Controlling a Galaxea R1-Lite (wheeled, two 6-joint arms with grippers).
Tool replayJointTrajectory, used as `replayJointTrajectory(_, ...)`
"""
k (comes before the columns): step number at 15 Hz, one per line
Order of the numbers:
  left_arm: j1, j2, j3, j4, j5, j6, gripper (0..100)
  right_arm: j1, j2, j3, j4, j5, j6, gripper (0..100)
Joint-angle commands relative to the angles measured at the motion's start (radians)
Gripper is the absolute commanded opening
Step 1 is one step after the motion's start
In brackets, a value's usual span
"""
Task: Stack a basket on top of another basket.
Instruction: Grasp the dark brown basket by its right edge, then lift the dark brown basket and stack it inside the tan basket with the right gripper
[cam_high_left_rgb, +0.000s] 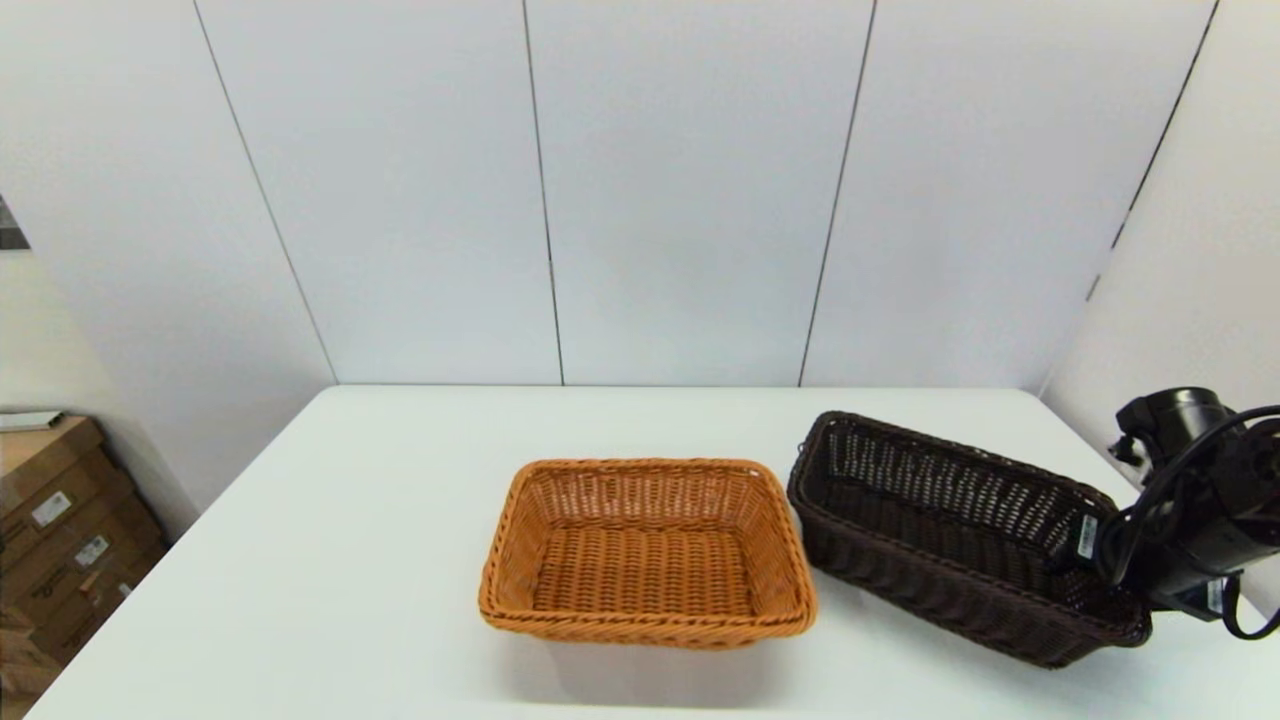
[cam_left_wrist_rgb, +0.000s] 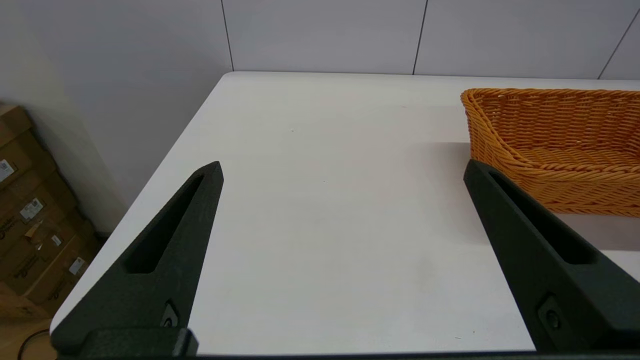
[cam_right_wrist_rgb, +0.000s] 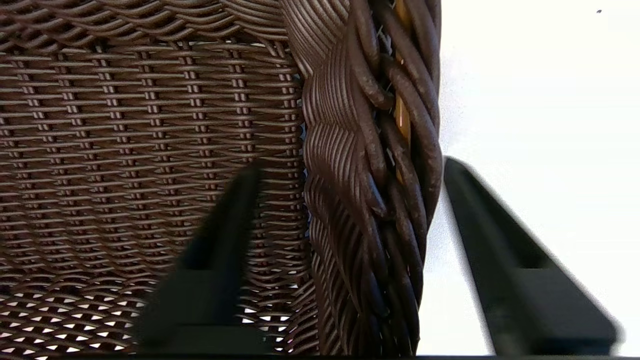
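The dark basket's sides slope inward (cam_high_left_rgb: 930, 600) toward its bottom. The dark basket will fit partway inside the orange-tan basket when I lower it.
The dark brown basket (cam_high_left_rgb: 950, 530) lies on the right side of the white table (cam_high_left_rgb: 380, 520), angled away from me. The orange-tan basket (cam_high_left_rgb: 645, 550) stands right beside it at the table's middle, and its corner also shows in the left wrist view (cam_left_wrist_rgb: 555, 145). My right gripper (cam_high_left_rgb: 1095, 560) is at the dark basket's near right end. In the right wrist view the right gripper (cam_right_wrist_rgb: 350, 165) is open and straddles the braided rim (cam_right_wrist_rgb: 370, 175), one finger inside the basket and one outside. My left gripper (cam_left_wrist_rgb: 342, 167) is open over bare table left of the orange basket.
Cardboard boxes (cam_high_left_rgb: 60, 530) stand on the floor past the table's left edge. White wall panels close off the back and the right, close behind the right arm (cam_high_left_rgb: 1200, 500). The table's left half is bare.
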Motion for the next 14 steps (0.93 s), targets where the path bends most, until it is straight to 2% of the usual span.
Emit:
replayJointTrajectory(1, 0.000, 0.000, 0.000, 0.001, 0.001, -0.001, 100, -0.001, -0.004, -0.004, 0.001, 0.002, 0.002, 0)
replayJointTrajectory(6, 0.000, 0.000, 0.000, 0.001, 0.001, -0.001, 100, -0.021, -0.001, -0.021, 0.002, 0.007, 0.008, 0)
replayJointTrajectory(10, 0.000, 0.000, 0.000, 0.001, 0.001, -0.001, 100, -0.072, 0.017, -0.064, 0.004, 0.014, 0.028, 0)
replayJointTrajectory(12, 0.000, 0.000, 0.000, -0.001, 0.001, -0.001, 100, -0.103, 0.017, -0.094, 0.012, 0.039, 0.048, 0)
replayJointTrajectory(14, 0.000, 0.000, 0.000, -0.001, 0.001, -0.001, 100, -0.139, -0.001, -0.130, 0.024, 0.110, 0.059, 0)
